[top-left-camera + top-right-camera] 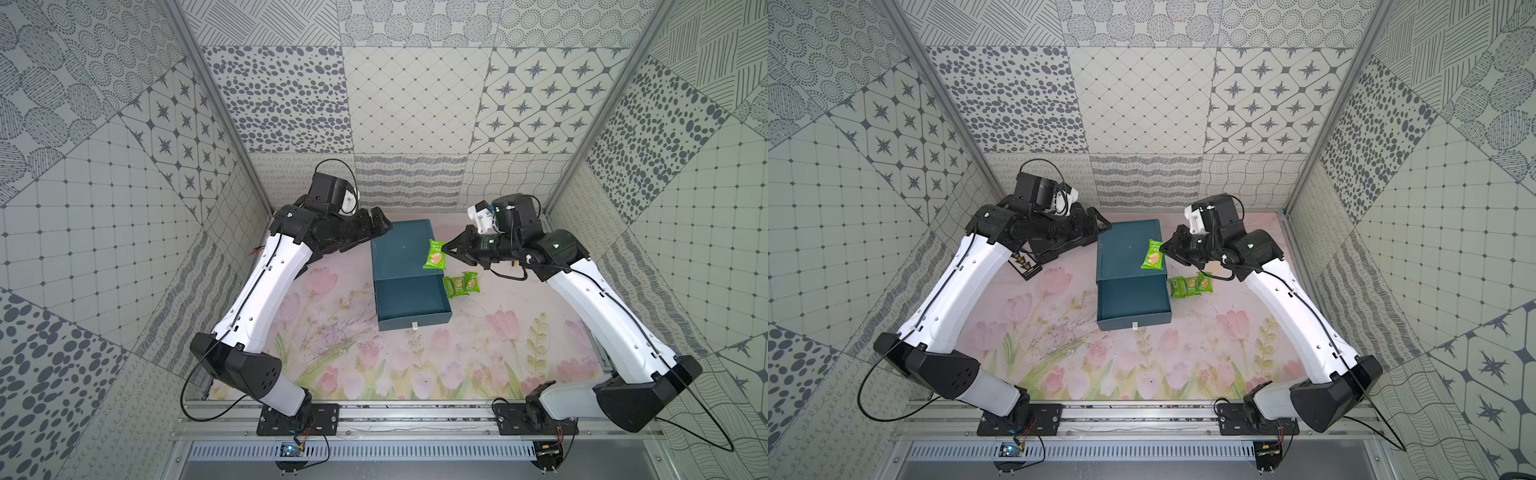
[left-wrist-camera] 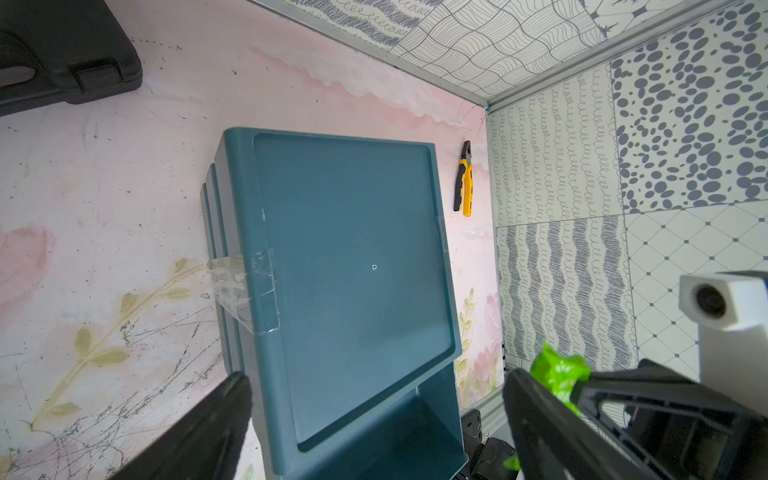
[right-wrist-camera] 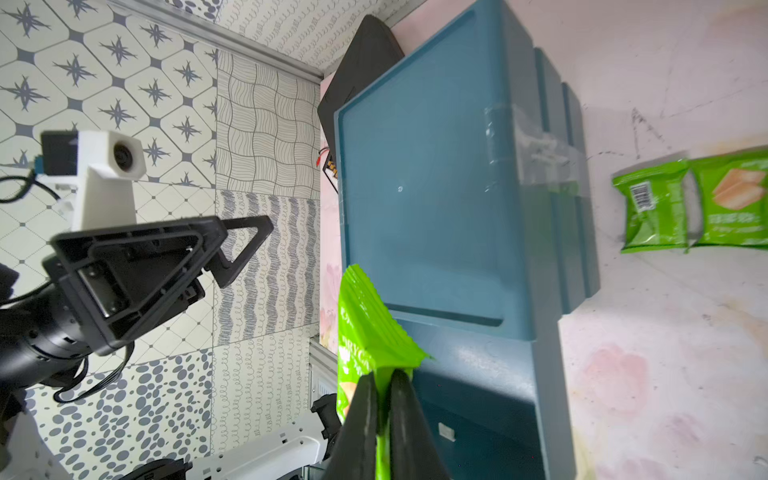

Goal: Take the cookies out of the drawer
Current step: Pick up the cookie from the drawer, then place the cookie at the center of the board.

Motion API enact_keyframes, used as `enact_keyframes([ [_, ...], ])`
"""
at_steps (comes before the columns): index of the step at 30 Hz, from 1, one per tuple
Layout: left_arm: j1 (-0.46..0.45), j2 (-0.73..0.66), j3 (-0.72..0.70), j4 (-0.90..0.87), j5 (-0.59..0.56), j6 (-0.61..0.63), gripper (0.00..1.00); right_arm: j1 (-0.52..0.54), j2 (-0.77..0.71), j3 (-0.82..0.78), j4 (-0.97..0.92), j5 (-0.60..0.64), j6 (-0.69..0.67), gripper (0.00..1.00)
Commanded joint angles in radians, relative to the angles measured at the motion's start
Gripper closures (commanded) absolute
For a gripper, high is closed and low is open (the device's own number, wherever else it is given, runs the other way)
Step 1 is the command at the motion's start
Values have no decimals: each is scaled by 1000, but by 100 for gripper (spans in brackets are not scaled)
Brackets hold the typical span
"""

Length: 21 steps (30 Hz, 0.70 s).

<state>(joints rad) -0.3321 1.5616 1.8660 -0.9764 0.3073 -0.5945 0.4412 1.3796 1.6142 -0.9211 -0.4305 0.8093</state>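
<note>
The green packet [image 1: 434, 255] is clear of the drawer and there is open mat [image 1: 486, 284] next to the row of packets, so my right gripper should keep going there and let it go.
The teal drawer [image 1: 412, 305] [image 1: 1133, 305] stands pulled out of its cabinet [image 1: 402, 247], and only its bare floor shows. My right gripper [image 1: 444, 248] [image 1: 1165, 248] [image 3: 384, 376] is shut on the edge of a bright green cookie packet [image 1: 434, 255] [image 1: 1152, 257] [image 3: 368, 328], which hangs over the cabinet's right edge. Three more green cookie packets [image 1: 461, 285] [image 1: 1191, 286] [image 3: 690, 203] lie on the mat right of the drawer. My left gripper [image 1: 380, 226] [image 1: 1096, 224] [image 2: 374, 424] is open and empty by the cabinet's back left corner.
Yellow-handled pliers [image 2: 465, 183] lie under my right arm, off to the right of the cabinet. A black case [image 2: 62, 54] and a black bit tray [image 1: 1027, 266] sit to the left under my left arm. Patterned walls close in three sides of the floral mat [image 1: 415, 365].
</note>
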Motion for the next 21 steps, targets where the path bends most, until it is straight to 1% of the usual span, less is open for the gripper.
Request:
enact_keyframes([
  [1, -1, -55, -15, 9, 45, -26, 1, -100, -10, -8, -59, -88, -133, 100],
  [3, -5, -71, -15, 7, 101, -42, 1, -174, -8, -31, -74, -72, -212, 100],
  [5, -21, -91, -29, 20, 132, -52, 1, -242, 5, -68, -72, -65, -295, 100],
  [8, -96, -154, -121, 127, 130, -37, 1, -308, 40, -132, -69, 31, -416, 100],
  [10, -150, -192, -195, 200, 130, -25, 1, -346, 45, -190, -28, 85, -452, 100],
  [12, -194, -234, -278, 277, 102, -29, 2, -391, 23, -291, 85, 92, -471, 100],
  [14, -207, -281, -383, 361, 59, -53, 1, -438, 21, -372, 181, 90, -487, 100],
  [16, -208, -331, -495, 465, 41, -82, 1, -474, 55, -421, 247, 101, -511, 100],
  [18, -213, -349, -540, 499, 38, -83, 1, -488, 116, -418, 258, 113, -541, 100],
  [21, -234, -344, -544, 474, 12, -56, 1, -496, 194, -416, 287, 116, -579, 100],
])
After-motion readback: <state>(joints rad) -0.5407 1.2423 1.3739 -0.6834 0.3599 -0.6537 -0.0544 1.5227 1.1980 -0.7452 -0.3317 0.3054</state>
